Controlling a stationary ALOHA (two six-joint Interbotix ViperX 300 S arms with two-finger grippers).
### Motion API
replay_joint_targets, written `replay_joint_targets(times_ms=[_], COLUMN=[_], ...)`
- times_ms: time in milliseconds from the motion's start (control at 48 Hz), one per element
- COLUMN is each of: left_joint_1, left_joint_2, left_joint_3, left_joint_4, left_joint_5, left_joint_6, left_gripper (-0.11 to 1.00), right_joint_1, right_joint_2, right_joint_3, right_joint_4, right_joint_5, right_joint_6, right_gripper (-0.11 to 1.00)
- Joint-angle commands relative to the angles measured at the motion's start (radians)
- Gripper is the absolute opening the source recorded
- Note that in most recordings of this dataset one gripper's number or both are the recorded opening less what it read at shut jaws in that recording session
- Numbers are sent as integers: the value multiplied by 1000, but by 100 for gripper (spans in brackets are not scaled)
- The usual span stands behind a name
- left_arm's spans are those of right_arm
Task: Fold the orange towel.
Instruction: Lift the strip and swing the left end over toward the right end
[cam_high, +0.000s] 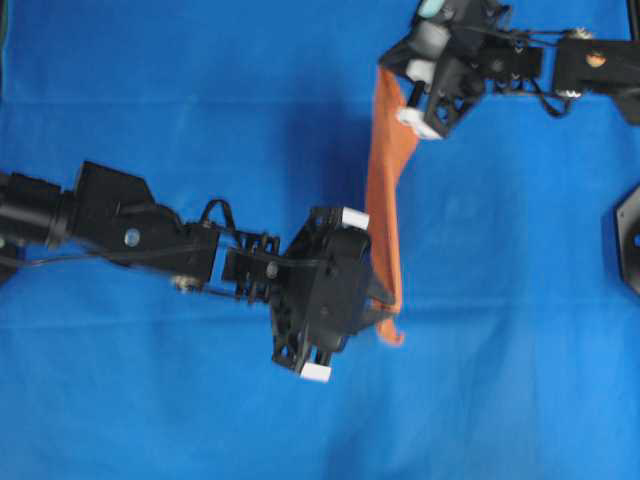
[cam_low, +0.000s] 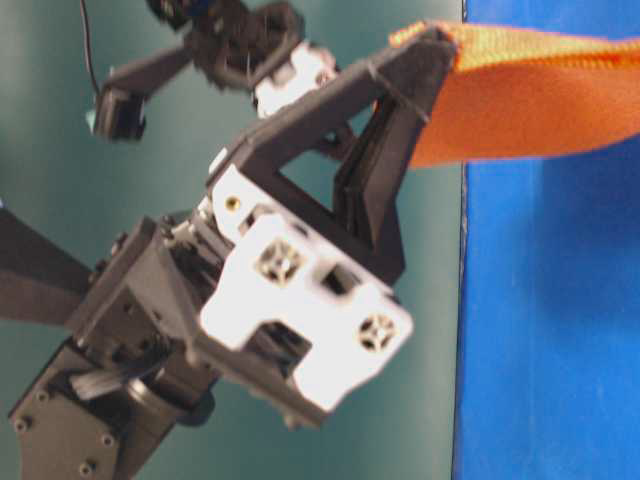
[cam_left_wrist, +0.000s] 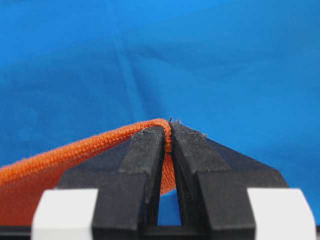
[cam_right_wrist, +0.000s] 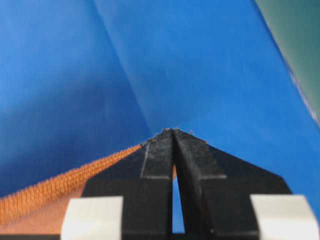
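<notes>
The orange towel (cam_high: 383, 205) is hanging edge-on from both grippers. Next, my right gripper moves outward and down together with my left gripper to spread the towel over the blue cloth (cam_high: 345, 175).
The orange towel (cam_high: 382, 190) hangs off the table, stretched between my two grippers, and from overhead it shows edge-on as a narrow strip. My left gripper (cam_high: 388, 300) is shut on its near corner; the left wrist view shows the hem (cam_left_wrist: 75, 152) pinched between the closed tips (cam_left_wrist: 170, 127). My right gripper (cam_high: 392, 72) is shut on the far corner; the right wrist view shows the towel (cam_right_wrist: 50, 187) running off left from the closed tips (cam_right_wrist: 173, 131). In the table-level view the towel (cam_low: 530, 100) is held taut at a black fingertip.
A blue cloth (cam_high: 200, 100) covers the whole table under the towel. A black fixture (cam_high: 628, 240) sits at the right edge. A green wall (cam_low: 60, 200) shows behind the arms in the table-level view.
</notes>
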Motion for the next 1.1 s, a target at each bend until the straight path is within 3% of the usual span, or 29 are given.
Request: replay_joint_targets(times_ms=[0, 312, 729, 916, 1083], left_joint_1=[-37, -40, -38, -38, -41], left_joint_2=[-15, 29, 190, 184, 135], left_joint_3=[-29, -64, -278, -236, -114], left_joint_4=[-3, -2, -3, -3, -3], left_joint_5=[-2, -51, -80, -78, -86], left_joint_6=[0, 20, 55, 29, -32], left_gripper=[4, 4, 4, 4, 4], right_joint_1=[-14, -40, -58, -58, -49], right_joint_2=[8, -29, -179, -152, -57], right_joint_3=[-54, -12, 147, 141, 84], right_joint_4=[-14, -15, -12, -12, -14], right_joint_5=[-2, 17, 15, 5, -54], right_joint_6=[-3, 2, 17, 5, 0], right_gripper=[0, 0, 0, 0, 0])
